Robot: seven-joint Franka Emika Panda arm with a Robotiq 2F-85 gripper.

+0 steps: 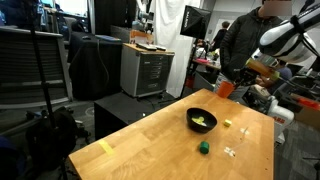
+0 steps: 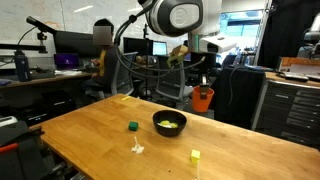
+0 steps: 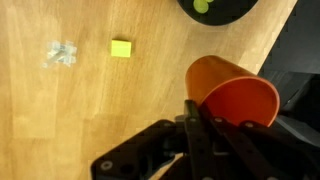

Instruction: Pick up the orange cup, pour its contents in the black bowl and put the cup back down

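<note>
My gripper is holding the empty orange cup (image 2: 203, 99) upright above clear wood (image 2: 207, 143) beside the black bowl. It should keep lowering the cup until the cup's base touches the wood.
My gripper (image 3: 205, 118) is shut on the orange cup (image 3: 232, 90), gripping its rim; the cup's inside looks empty in the wrist view. In both exterior views the cup (image 1: 226, 88) (image 2: 204, 98) hangs in the air above the wooden table, to the right of the black bowl. The black bowl (image 1: 202, 120) (image 2: 169, 123) sits on the table and holds the yellowish-green contents (image 1: 203, 121) (image 2: 168, 124). The bowl's edge with the contents shows at the top of the wrist view (image 3: 215, 8).
A small dark green object (image 1: 203, 147) (image 2: 132, 126), a yellow block (image 1: 227, 123) (image 2: 195, 156) (image 3: 121, 48) and a small clear crumpled piece (image 1: 230, 152) (image 2: 137, 149) (image 3: 60, 55) lie on the wooden table (image 1: 150, 150). A person stands behind the table (image 1: 240, 40).
</note>
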